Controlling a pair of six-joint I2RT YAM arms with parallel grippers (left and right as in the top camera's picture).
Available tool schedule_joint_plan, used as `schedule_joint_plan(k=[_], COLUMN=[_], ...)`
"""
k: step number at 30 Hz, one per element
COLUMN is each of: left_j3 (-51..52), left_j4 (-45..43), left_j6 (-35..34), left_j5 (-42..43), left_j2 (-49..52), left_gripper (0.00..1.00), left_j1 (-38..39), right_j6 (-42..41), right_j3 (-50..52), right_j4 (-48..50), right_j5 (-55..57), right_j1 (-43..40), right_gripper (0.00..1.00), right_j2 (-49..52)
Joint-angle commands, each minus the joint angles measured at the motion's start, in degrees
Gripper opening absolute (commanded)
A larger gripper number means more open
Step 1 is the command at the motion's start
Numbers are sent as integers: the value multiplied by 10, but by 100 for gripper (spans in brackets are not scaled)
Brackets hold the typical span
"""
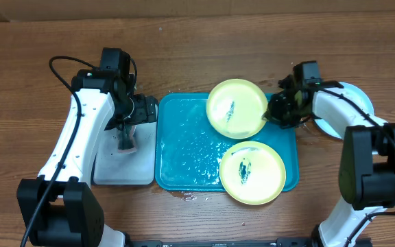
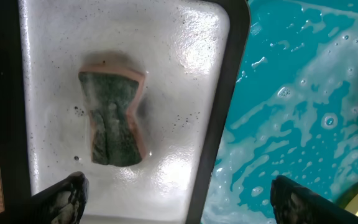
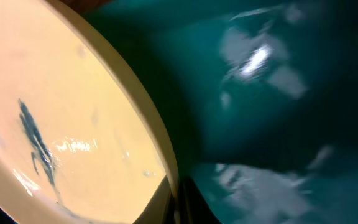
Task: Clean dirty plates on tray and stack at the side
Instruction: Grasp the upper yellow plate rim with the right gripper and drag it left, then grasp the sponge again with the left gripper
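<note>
The smeared plate (image 1: 231,110) in my right gripper is far from the white tray, so I should move it nearer and hold it steady while my left gripper gets the sponge (image 1: 127,142).
The teal tray (image 1: 184,151) lies wet and foamy at the table's middle. One yellow-green plate (image 1: 252,173) with a dark smear lies on its front right corner. My right gripper (image 1: 278,110) is shut on the right rim of a second smeared yellow-green plate (image 1: 237,108) and holds it tilted over the tray's back right. In the right wrist view that plate (image 3: 73,124) fills the left, with its rim between my fingers (image 3: 176,199). A light blue plate (image 1: 358,99) lies on the table at the far right, partly hidden by my right arm. My left gripper (image 1: 130,127) hangs open and empty.
A small black-rimmed white tray (image 1: 108,168) stands left of the teal tray and holds a dark sponge (image 1: 127,140). In the left wrist view the sponge (image 2: 112,118) lies beyond my open fingers (image 2: 182,202), which straddle the black rim (image 2: 229,93) and the teal tray (image 2: 303,93).
</note>
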State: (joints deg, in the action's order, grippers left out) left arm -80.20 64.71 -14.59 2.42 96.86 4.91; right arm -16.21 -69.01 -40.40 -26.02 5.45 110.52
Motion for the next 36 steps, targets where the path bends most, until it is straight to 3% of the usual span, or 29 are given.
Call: schedule_joint_plan(k=[1,8,17,27,36], left_j3=[-6,-6,18,73,74], left_j4=[-2,-2,-18,-47,-85], left_j6=[9,16,6,-39,-36], left_j5=[4,-34,-63,-86,-86], left_j2=[-8,-7,9,73,105], left_gripper=[93,89,82,90,73], left_j1=[4,4,3,-1,-1], right_j6=[-17,-94,-96,-99,-111], right_j3=[-31,-42,-42,-42,-42], right_j4=[-7,-35,-34,-36,-42], right_j5=[-42,19,50,50,50], right_j1=[38,120,167,167,167], right_gripper=[4,4,4,4,4], right_j2=[3,3,3,3,3])
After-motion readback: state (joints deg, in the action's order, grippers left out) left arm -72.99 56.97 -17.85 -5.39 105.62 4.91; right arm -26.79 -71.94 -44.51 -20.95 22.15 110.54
